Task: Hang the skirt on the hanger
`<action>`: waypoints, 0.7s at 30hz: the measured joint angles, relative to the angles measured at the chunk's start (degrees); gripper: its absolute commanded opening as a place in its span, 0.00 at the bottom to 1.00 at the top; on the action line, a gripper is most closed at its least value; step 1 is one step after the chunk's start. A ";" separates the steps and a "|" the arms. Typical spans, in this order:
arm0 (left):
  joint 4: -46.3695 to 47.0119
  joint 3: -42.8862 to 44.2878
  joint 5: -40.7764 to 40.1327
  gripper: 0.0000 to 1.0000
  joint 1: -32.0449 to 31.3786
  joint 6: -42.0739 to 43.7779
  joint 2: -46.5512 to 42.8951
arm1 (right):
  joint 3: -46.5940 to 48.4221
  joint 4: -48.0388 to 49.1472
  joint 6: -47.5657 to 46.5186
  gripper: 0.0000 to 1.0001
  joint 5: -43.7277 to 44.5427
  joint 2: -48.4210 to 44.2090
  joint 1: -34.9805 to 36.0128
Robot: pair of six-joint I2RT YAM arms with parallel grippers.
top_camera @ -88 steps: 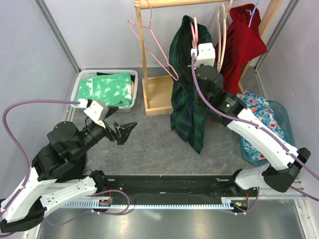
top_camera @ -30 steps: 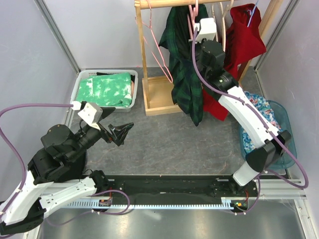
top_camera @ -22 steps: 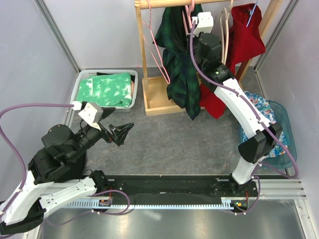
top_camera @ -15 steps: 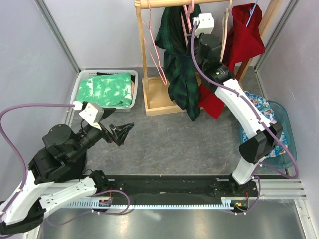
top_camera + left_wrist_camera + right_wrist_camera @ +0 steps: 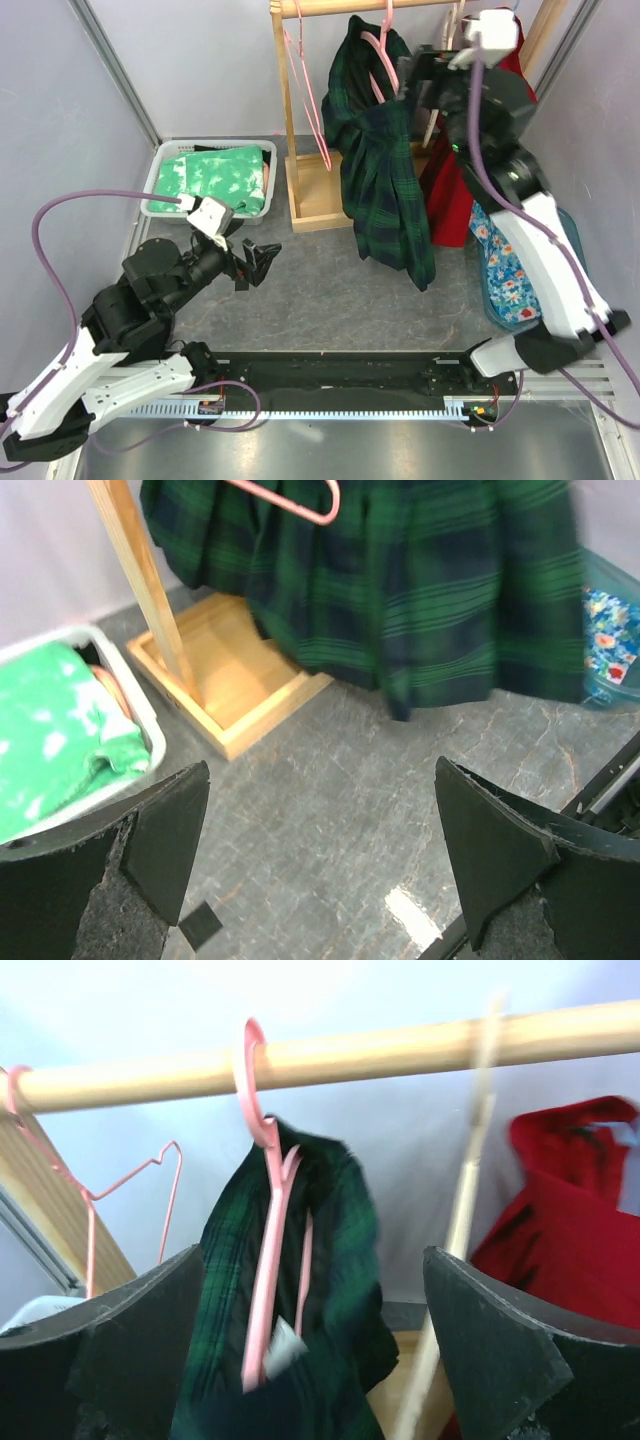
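The plaid skirt is hanging on the pink hanger, so the robot's right gripper should keep going down to the blue bin and close on the floral cloth.
The dark green plaid skirt hangs on a pink hanger whose hook sits over the wooden rail. The right wrist view shows the skirt draped over the pink hanger, blurred. My right gripper is open just right of the hanger's top, apart from it; its jaws stand wide with nothing between them. My left gripper hovers well above the floor, open and empty, with the skirt's hem ahead of it.
A white basket of green cloth stands at the back left. The wooden rack's post and base stand beside an empty pink hanger. A red garment hangs to the right, above a blue bin of floral cloth.
My right gripper has opened, let go of the hanger and drawn back to the right. The skirt now hangs from the rail and swings. My left arm has shifted slightly to the right.
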 measured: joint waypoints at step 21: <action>2.40 -8.09 -0.39 0.99 0.00 -8.44 2.29 | -51.63 -28.94 29.29 0.92 27.36 -42.07 -0.11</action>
